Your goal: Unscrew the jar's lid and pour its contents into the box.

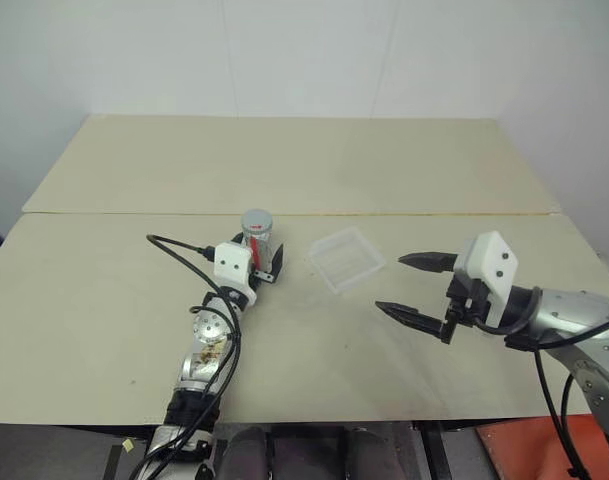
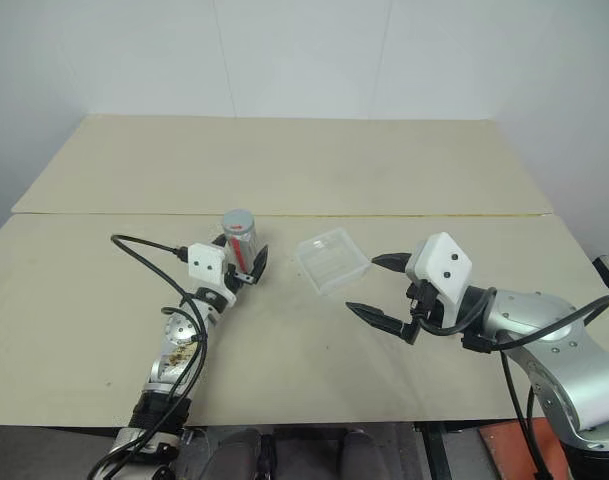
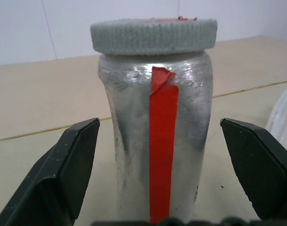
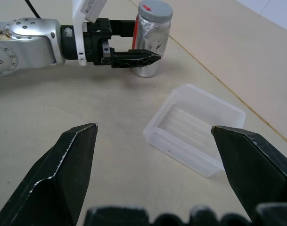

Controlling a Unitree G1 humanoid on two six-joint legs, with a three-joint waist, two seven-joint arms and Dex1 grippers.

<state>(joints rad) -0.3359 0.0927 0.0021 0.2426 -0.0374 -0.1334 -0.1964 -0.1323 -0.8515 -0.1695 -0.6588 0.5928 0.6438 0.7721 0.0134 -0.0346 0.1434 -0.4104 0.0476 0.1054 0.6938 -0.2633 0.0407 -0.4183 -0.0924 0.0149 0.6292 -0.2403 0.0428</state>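
I can see that the jar's red strip ends (image 3: 162,77) below the grey lid (image 1: 256,218), so the lid will turn clear of the strip over several twists when I unscrew it.
The jar (image 1: 257,240) stands upright on the table, a silver cylinder with a red strip (image 3: 162,141) down its side. Its grey ribbed lid (image 3: 153,35) sits on top. My left gripper (image 1: 260,262) is open, one finger on each side of the jar's body with gaps on both sides. To the right of the jar lies the box (image 1: 347,258), a clear shallow tray. My right gripper (image 1: 414,290) hovers open to the right of the box, pointing toward it. The contents are hidden inside the jar.
The beige table (image 1: 304,170) has a seam (image 1: 434,213) running across it just behind the jar. A black cable (image 1: 179,250) loops off my left wrist. A white wall rises behind the far edge.
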